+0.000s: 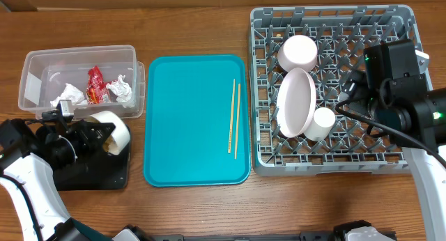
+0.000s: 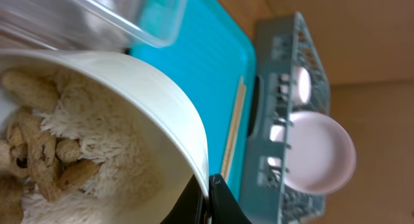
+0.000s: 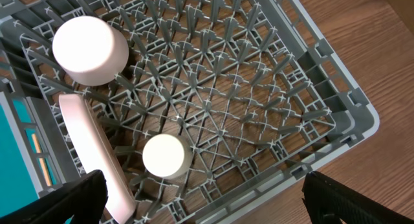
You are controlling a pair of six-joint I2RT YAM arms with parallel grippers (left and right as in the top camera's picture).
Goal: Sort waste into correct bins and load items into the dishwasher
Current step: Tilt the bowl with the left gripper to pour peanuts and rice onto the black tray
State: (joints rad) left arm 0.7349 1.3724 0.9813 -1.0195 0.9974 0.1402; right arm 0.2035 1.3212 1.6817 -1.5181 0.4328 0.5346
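Observation:
I should draw the white bowl of nut scraps, which hangs at the black tray's edge [image 1: 126,145], back over the tray's middle [image 1: 96,163] with my left gripper before emptying it.
My left gripper [image 1: 103,134] is shut on the rim of a tilted white bowl [image 1: 116,127], held over the black tray [image 1: 104,177]. In the left wrist view the jaws [image 2: 210,198] pinch the bowl's rim [image 2: 155,101]; beige peanuts [image 2: 39,153] and white rice lie inside. The clear tub [image 1: 42,60] holds tissues [image 1: 68,95] and the red wrapper [image 1: 95,84]. Chopsticks [image 1: 234,119] lie on the teal tray [image 1: 188,129]. The grey rack [image 1: 334,164] holds an upturned bowl [image 1: 298,51], the upright plate [image 1: 296,102] and the cup [image 1: 323,121]. My right gripper [image 3: 200,198] hangs open over the rack. No carrot shows.
The teal tray lies between the bins and the rack. The right arm's body [image 1: 397,81] covers the rack's right side. The right half of the rack floor [image 3: 291,101] holds nothing. Bare wooden table [image 1: 202,213] runs along the front.

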